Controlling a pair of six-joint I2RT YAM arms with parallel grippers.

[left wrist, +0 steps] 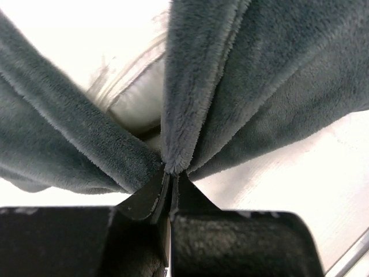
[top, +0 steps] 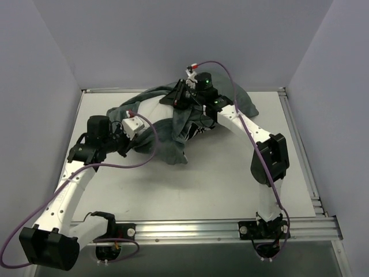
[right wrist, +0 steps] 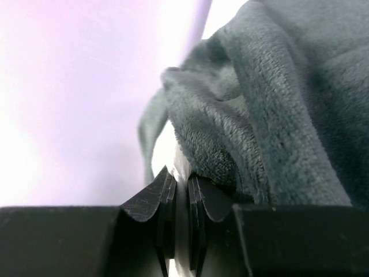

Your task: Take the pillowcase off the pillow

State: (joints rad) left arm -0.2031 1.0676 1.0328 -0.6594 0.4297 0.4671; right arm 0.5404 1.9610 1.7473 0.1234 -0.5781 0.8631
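I can see the grey pillowcase (top: 180,119) bunched up around my right gripper's hold on the white pillow, so next I take the pillow (top: 152,109) with my left gripper to free my right gripper for the pillowcase.
The pillowcase (top: 170,142) lies bunched at the back middle of the table, mostly dark grey side out, with a small patch of zebra stripes (top: 198,130) showing. The white pillow (top: 153,109) shows through its opening. My left gripper (top: 137,137) is shut on a fold of the grey pillowcase (left wrist: 196,86), pinched at the fingertips (left wrist: 171,171); the pillow (left wrist: 138,98) shows behind the fold. My right gripper (top: 174,96) is at the back, shut (right wrist: 180,179) on a thin fold of white pillow fabric (right wrist: 167,144), with the grey pillowcase (right wrist: 271,115) draped on its right.
The white table (top: 219,179) has metal rails along its back, right and near edges (top: 230,229). Lilac walls close in the back and both sides. A purple cable (top: 230,75) loops over the right arm.
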